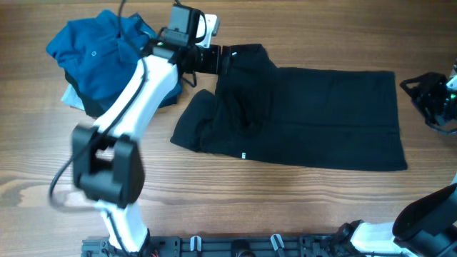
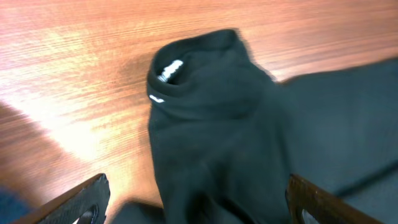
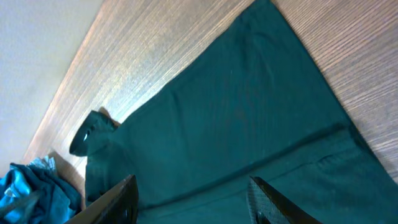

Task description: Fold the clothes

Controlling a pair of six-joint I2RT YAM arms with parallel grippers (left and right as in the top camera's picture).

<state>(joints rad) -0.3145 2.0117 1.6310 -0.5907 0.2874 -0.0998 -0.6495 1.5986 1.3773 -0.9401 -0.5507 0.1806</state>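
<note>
I should expect more white lettering to appear along the cloth when I pull it, because white marks (image 2: 170, 70) are peeking out of the black shirt's curled fold (image 2: 198, 67).
The large black shirt (image 1: 321, 114) lies spread on the wooden table, with its left part bunched and folded over. My left gripper (image 1: 218, 61) is open over the shirt's top left end near the collar. In the left wrist view its fingers (image 2: 196, 186) straddle a fold of black cloth (image 2: 217, 124), and a white neck label (image 2: 171, 70) shows. My right gripper (image 1: 428, 96) is open just past the shirt's right edge. In the right wrist view its fingers (image 3: 193, 186) hover above the flat cloth (image 3: 249, 124) without holding it.
A pile with a teal-blue polo (image 1: 100, 50) on top lies at the back left, with a light-blue garment (image 1: 71, 96) peeking out beneath. The pile also shows in the right wrist view (image 3: 31, 186). The left arm (image 1: 136, 100) crosses beside the pile.
</note>
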